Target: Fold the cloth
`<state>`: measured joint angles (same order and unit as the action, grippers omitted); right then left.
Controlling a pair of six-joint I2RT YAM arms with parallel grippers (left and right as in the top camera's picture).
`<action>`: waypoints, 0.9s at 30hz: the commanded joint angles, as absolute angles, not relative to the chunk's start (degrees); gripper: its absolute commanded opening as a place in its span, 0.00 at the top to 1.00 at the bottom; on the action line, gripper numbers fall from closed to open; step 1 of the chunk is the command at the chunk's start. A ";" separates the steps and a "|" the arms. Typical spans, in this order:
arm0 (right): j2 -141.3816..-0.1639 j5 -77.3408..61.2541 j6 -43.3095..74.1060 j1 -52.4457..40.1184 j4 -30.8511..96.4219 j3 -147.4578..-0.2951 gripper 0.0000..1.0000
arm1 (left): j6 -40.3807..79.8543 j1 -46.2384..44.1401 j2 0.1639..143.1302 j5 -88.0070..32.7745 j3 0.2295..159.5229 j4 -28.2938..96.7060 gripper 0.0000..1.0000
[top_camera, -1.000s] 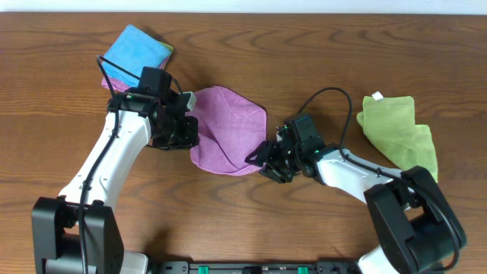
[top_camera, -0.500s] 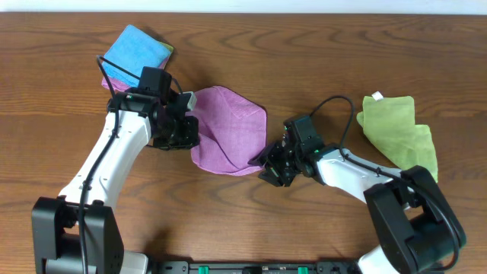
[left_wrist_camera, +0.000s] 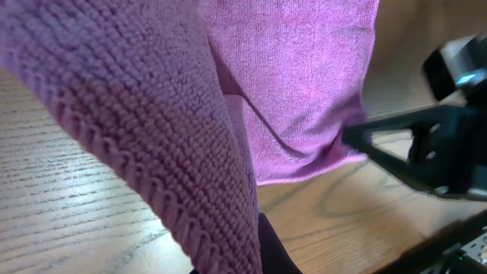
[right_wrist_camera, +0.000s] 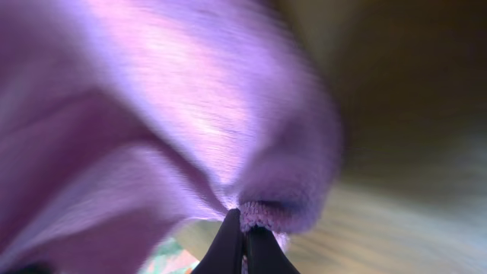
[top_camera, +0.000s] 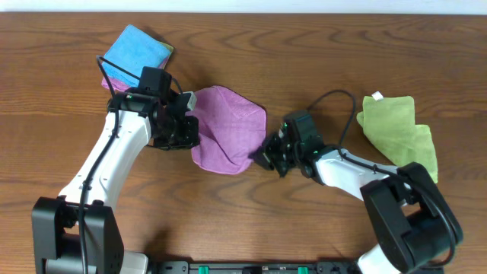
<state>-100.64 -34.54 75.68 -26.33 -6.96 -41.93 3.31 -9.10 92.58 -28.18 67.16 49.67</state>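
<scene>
The purple cloth bunches into a crease (top_camera: 216, 148) near the robot's left gripper, so both grippers should pull it tight and lay it flat toward the table's front (top_camera: 243, 204) before folding.
The purple cloth (top_camera: 227, 137) lies bunched on the wooden table between my two arms. My left gripper (top_camera: 189, 131) is shut on its left edge; in the left wrist view the thick hem (left_wrist_camera: 190, 160) drapes over the dark finger (left_wrist_camera: 271, 247). My right gripper (top_camera: 266, 152) is shut on the cloth's lower right corner. In the right wrist view the closed gripper (right_wrist_camera: 243, 232) pinches the cloth's hem (right_wrist_camera: 266, 215), and the raised cloth (right_wrist_camera: 175, 106) fills the frame. The right gripper (left_wrist_camera: 426, 148) also shows at the far side of the left wrist view.
A folded blue cloth (top_camera: 137, 52) on a pink one sits at the back left, behind the left arm. A crumpled green cloth (top_camera: 399, 133) lies at the right. The right arm's cable (top_camera: 335, 99) loops above its wrist.
The right gripper has gone from open to shut on the cloth's lower right corner and shifted slightly toward the back. The left arm has held still.
</scene>
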 commanded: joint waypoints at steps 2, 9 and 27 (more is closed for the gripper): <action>-96.73 -33.01 68.49 -23.11 -14.41 -43.88 0.99 | 5.41 -8.27 92.07 -31.07 70.91 48.80 0.94; -95.50 -32.32 59.99 -15.46 -14.41 -55.51 0.99 | 12.56 -6.61 92.09 -33.12 78.04 36.51 0.94; -94.32 -30.85 35.31 -11.22 22.76 -78.30 0.99 | 6.02 -6.35 92.51 -36.71 83.33 45.17 0.94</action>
<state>-95.83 -30.44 41.12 -11.42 19.59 -77.41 13.30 -6.74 92.58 -37.36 82.48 40.82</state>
